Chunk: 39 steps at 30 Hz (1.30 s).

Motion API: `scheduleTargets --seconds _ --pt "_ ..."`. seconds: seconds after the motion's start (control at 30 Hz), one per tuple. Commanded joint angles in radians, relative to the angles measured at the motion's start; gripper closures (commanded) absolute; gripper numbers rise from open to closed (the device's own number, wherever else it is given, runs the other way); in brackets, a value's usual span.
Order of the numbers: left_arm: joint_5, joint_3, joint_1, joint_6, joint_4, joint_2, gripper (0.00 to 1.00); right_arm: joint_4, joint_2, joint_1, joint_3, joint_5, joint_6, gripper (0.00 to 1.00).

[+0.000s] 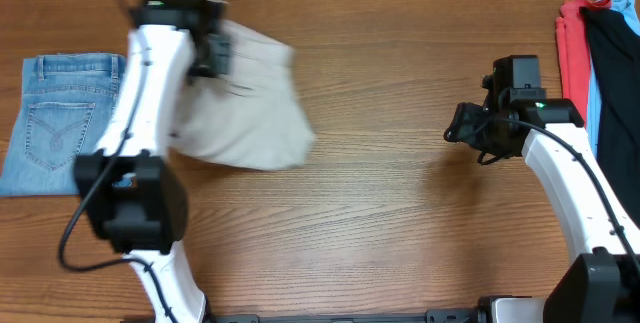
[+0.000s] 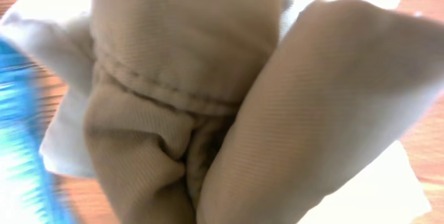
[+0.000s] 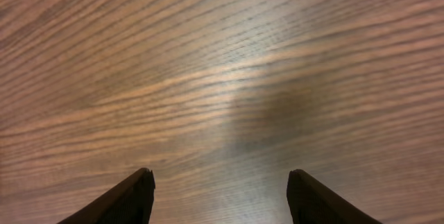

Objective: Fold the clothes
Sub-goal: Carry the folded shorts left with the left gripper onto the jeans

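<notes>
My left gripper keeps moving the beige shorts (image 1: 248,111), which hang by a pinched fold next to the flat, folded jeans (image 1: 60,128), until the shorts lie over the jeans.
The beige shorts (image 1: 250,103) hang bunched and partly lifted at the table's back left. My left gripper (image 1: 213,55) is shut on their upper edge. In the left wrist view the shorts (image 2: 194,64) fill the frame with a stitched seam and gathered folds; the fingers are hidden by cloth. My right gripper (image 1: 458,131) is open and empty over bare wood at the middle right, well apart from the shorts. Its two dark fingertips (image 3: 218,196) show spread wide above the table.
Folded light-blue denim jeans (image 1: 58,121) lie at the left edge, next to the left arm. A pile of red, light-blue and black garments (image 1: 600,53) sits at the far right edge. The wooden table (image 1: 400,223) spans the view.
</notes>
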Motion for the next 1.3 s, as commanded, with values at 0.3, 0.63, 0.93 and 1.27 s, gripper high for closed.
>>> scheduleTargets --seconds 0.3,0.63,0.93,1.27 --pt "-0.144 0.010 0.263 0.190 0.082 -0.039 0.96 -0.043 -0.010 -0.005 0.015 0.012 -0.018 0.35" --pt "-0.140 0.010 0.383 0.257 0.201 -0.039 0.96 -0.047 -0.010 -0.005 0.015 0.012 -0.014 0.35" --pt "-0.088 0.010 0.451 0.396 0.286 -0.026 0.96 -0.042 -0.010 -0.005 0.015 0.012 -0.014 0.35" --pt "-0.090 0.009 0.529 0.433 0.386 0.003 0.96 -0.042 -0.010 -0.005 0.015 0.013 -0.014 0.35"
